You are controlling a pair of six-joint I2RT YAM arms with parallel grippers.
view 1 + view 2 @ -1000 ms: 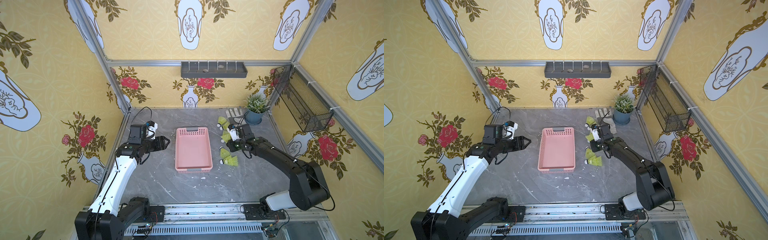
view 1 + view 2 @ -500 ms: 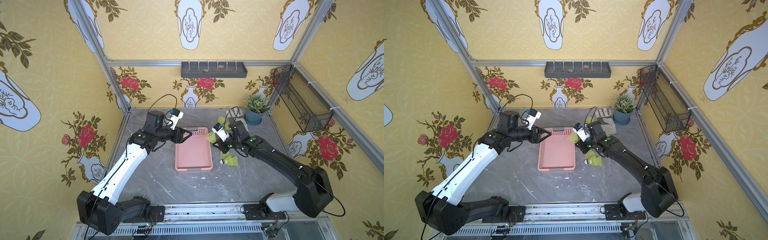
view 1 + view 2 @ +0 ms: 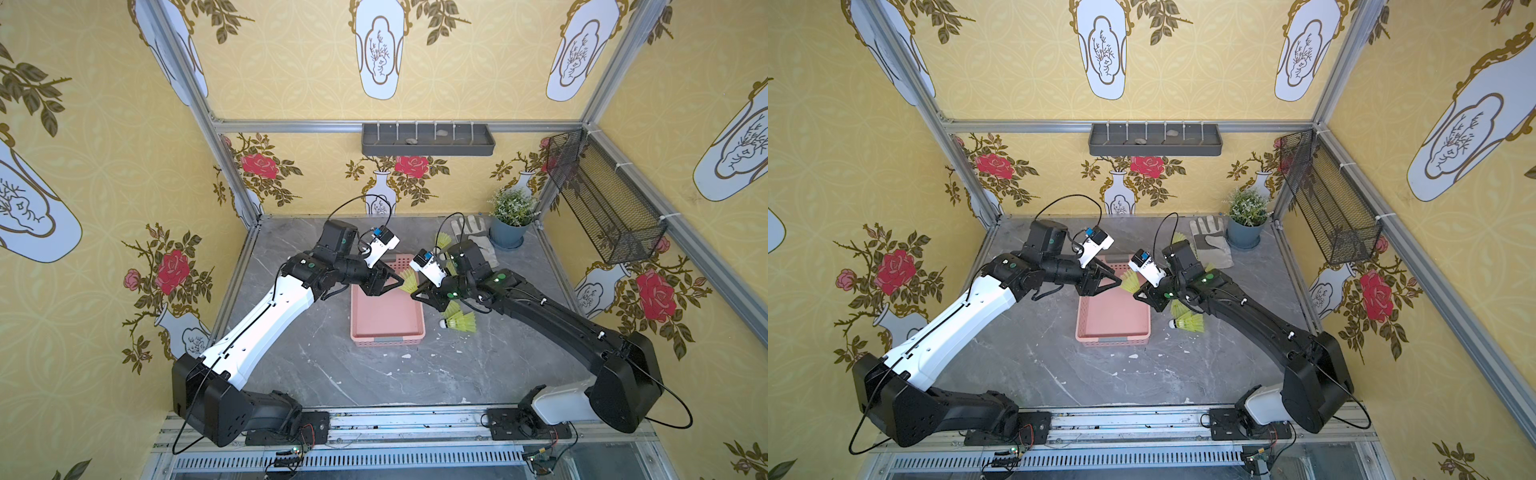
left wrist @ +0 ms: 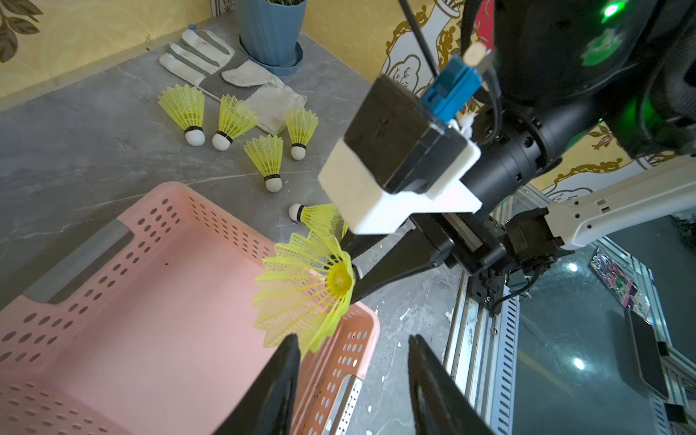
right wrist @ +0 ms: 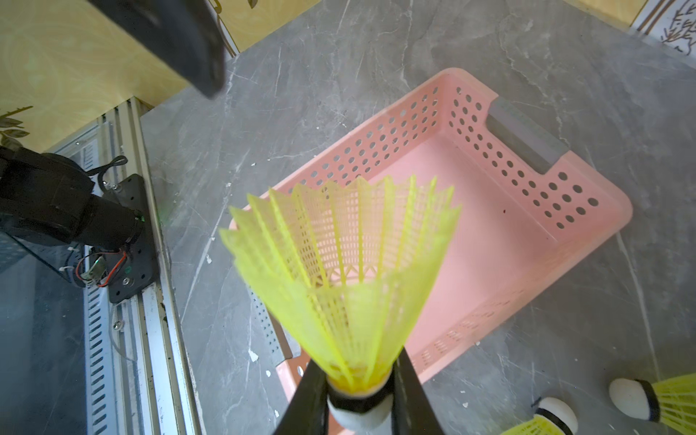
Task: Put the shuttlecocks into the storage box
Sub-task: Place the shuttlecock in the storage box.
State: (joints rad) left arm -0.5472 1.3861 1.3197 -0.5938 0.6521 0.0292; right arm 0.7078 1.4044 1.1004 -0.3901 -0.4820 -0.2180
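My left gripper should take the skirt of the shuttlecock and lower the shuttlecock into the storage box, because my right gripper is holding the shuttlecock's white tip above the storage box's rim.
My right gripper is shut on the white tip of a yellow-green shuttlecock, which hangs above the right rim of the pink storage box. The skirt points at my left gripper. The left gripper is open, and one fingertip sits at the skirt's edge; I cannot tell if they touch. The box holds nothing. Several more shuttlecocks lie on the table to its right, two of them near my right arm.
A white work glove and a potted plant sit at the back right. A dark grey tray hangs on the back wall and a black mesh basket on the right wall. A metal rail runs along the front.
My left arm swung from the table's left side to over the box and its jaws narrowed somewhat. My right gripper carried a shuttlecock from the pile to above the box's right rim.
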